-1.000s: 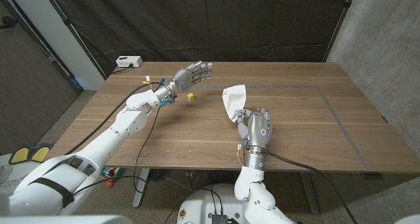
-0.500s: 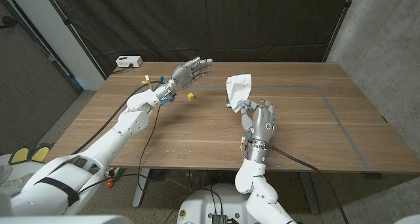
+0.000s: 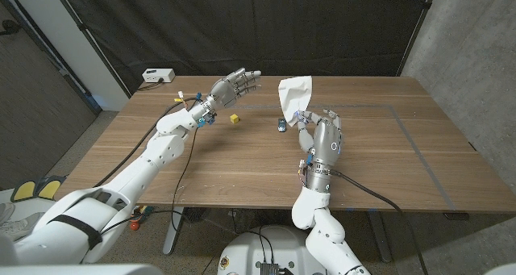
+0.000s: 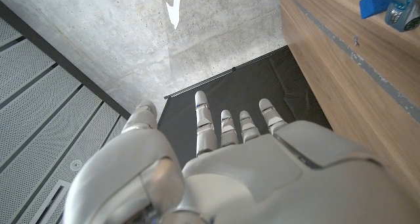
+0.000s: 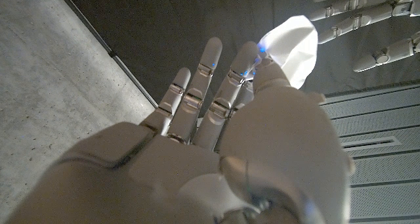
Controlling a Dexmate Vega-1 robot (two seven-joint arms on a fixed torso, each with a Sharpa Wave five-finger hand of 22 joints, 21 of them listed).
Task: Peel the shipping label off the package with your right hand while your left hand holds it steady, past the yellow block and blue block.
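The white package point(image 3: 294, 97) looks thin and has creased, uneven edges point(image 3: 310, 83), but it stays nearly flat and stands out from my right fingertips as I hold it by its edge.
My right hand point(image 3: 321, 136) holds a crumpled white package point(image 3: 295, 96) up above the middle of the table, pinching its lower edge. The right wrist view has the package point(image 5: 292, 43) beyond my right hand's fingertips point(image 5: 211, 58). A small blue toy car point(image 3: 280, 124) lies on the table just left of that hand. Further left sits the yellow block point(image 3: 235, 118). My left hand point(image 3: 235, 85) hovers open over the far left of the table, fingers spread toward the package and holding nothing. In the left wrist view the blue toy car point(image 4: 373, 0) shows on the wood past my left hand point(image 4: 249, 165).
A white box point(image 3: 157, 76) with a cable sits at the table's far left corner. A thin taped outline point(image 3: 407, 138) marks the right half of the wooden table point(image 3: 242, 170). Black curtain hangs behind.
My right hand has risen and moved farther over the table, carrying the package higher. The blue toy car now shows on the table. The left hand has barely moved.
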